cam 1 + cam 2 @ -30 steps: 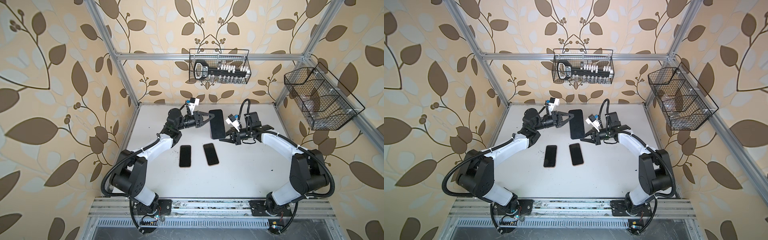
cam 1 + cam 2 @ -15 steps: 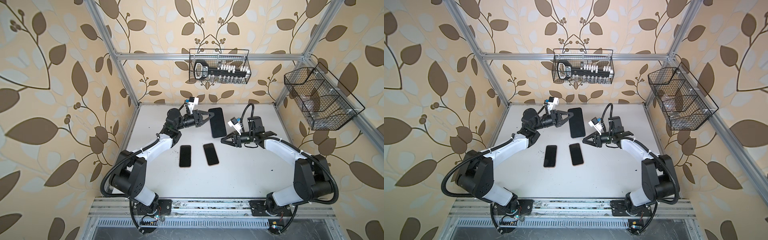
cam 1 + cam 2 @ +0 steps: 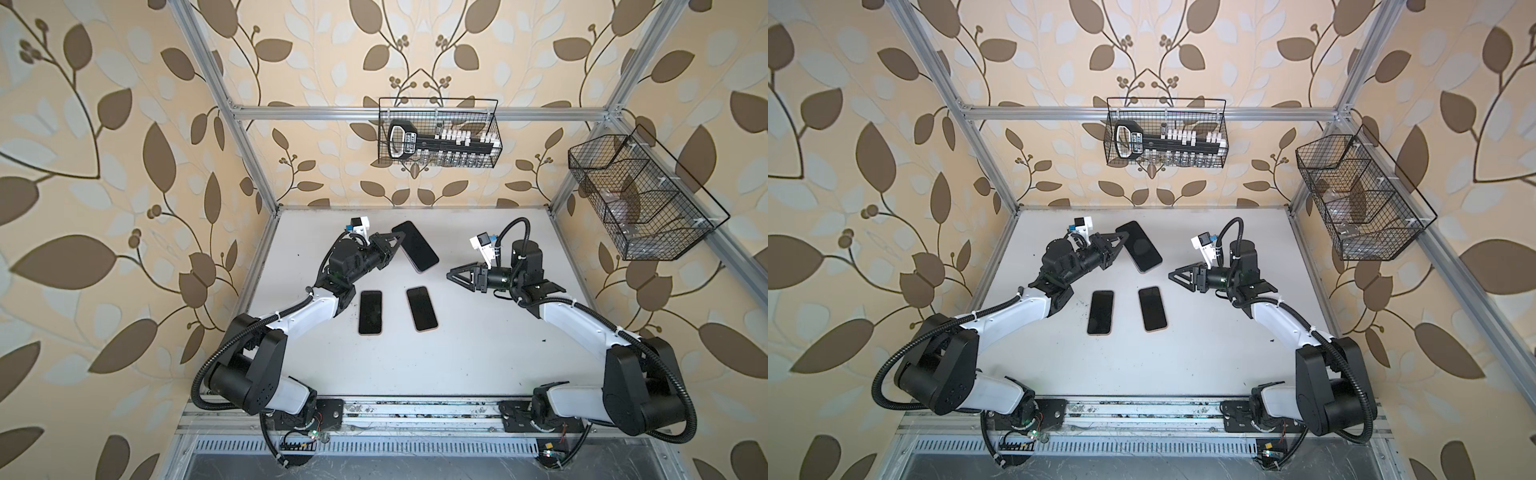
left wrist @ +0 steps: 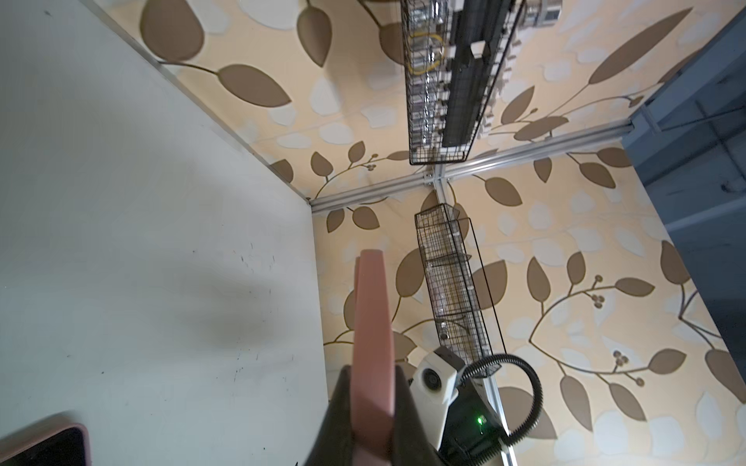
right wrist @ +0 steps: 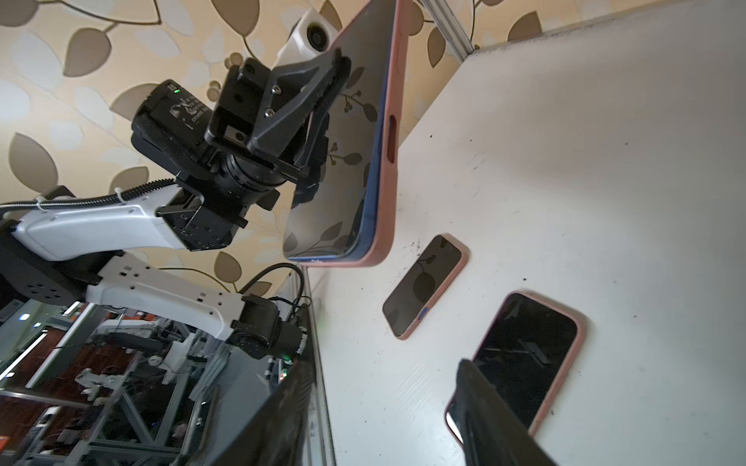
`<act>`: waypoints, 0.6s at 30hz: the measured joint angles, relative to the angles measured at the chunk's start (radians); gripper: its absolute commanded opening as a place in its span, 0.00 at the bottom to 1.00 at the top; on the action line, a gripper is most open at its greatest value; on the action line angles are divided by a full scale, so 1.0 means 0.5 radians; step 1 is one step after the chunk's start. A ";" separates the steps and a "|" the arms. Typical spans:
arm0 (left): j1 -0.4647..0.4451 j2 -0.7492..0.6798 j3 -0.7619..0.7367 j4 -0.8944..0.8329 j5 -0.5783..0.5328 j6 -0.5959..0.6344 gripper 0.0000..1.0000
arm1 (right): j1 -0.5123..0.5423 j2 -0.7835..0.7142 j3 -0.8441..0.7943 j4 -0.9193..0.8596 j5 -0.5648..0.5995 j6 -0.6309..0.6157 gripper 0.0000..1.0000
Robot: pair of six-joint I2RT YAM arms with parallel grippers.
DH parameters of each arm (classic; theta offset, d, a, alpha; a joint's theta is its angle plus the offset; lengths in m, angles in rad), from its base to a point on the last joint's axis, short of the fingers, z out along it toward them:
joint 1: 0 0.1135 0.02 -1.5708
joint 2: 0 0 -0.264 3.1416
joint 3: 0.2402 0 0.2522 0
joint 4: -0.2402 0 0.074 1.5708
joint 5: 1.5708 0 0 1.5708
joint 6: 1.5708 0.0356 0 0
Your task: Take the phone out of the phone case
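Note:
The phone case's loose end [image 3: 427, 263] is pointing past my open right gripper, so next my left gripper turns that end's corner [image 3: 436, 258] toward the fingers of my right gripper.
A dark-screened phone [image 3: 415, 246] in a pink phone case [image 5: 389, 161] hangs above the back middle of the white table [image 3: 478, 353]. My left gripper [image 3: 397, 241] is shut on its near-left edge. The right wrist view shows the phone's blue rim [image 5: 373, 173] standing partly out of the case. In the left wrist view the case [image 4: 371, 322] stands edge-on between the jaws of the left gripper [image 4: 371, 375]. My right gripper [image 3: 453, 275] stands open and empty, to the right of the phone and apart from it. Both top views show this.
Two more phones in pink cases [image 3: 370, 311] [image 3: 422, 308] lie screen-up mid-table, below both grippers. A wire basket [image 3: 440, 133] with tools hangs on the back wall. Another wire basket [image 3: 640, 199] hangs on the right wall. Aluminium frame posts [image 3: 249, 145] stand at the table's back corners.
My right gripper has opened, let go of the cased phone's lower edge and drawn back to the right. The left gripper keeps its hold and has swung the phone to a diagonal.

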 measured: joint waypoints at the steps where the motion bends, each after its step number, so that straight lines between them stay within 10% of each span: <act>1: 0.000 0.000 -0.047 0.049 -0.053 -0.045 0.00 | 0.002 -0.014 -0.031 0.063 0.023 0.080 0.75; 5: 0.000 0.039 -0.171 0.307 -0.173 -0.222 0.00 | 0.014 -0.069 -0.119 0.228 0.117 0.325 0.89; 18: -0.067 0.294 -0.221 0.803 -0.278 -0.522 0.00 | 0.127 -0.050 -0.188 0.590 0.318 0.733 0.87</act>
